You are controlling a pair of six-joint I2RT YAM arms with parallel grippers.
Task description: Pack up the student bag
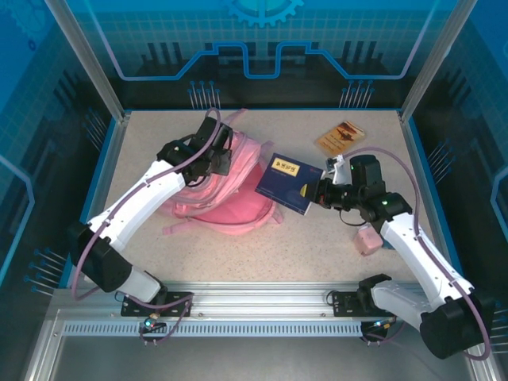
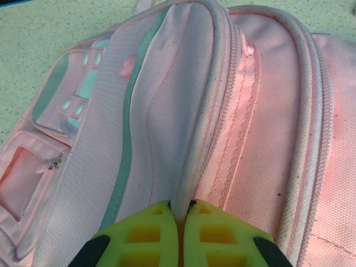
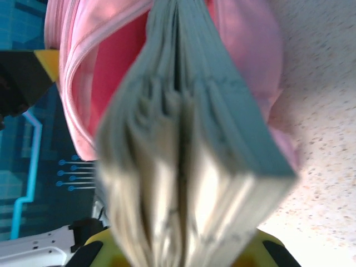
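Observation:
I go on pushing the book in with my right gripper until the book sits inside before it lets go, because my left gripper is holding the bag's opening [image 1: 252, 184] open in front of the dark blue book's end [image 1: 267, 178].
The student bag [image 1: 230, 198], pink and soft, lies left of the table's middle. My left gripper [image 1: 218, 155] is over its far end, shut on a folded zip edge of the bag [image 2: 167, 111]. In the left wrist view the yellow-green fingertips [image 2: 150, 228] pinch that pale seam. My right gripper [image 1: 317, 193] is shut on a dark blue book [image 1: 287, 184] and holds it just right of the bag. The right wrist view has the book [image 3: 189, 167] end-on and blurred, its pages fanned. Beyond it is the bag's [image 3: 100, 67] darker pink inside.
A brown-orange booklet [image 1: 340, 136] lies at the back right of the speckled table [image 1: 159, 135]. A small pink object [image 1: 366, 238] sits beside my right forearm. Frame posts and blue panels wall the table in, and a metal rail [image 1: 254, 298] runs along the near edge.

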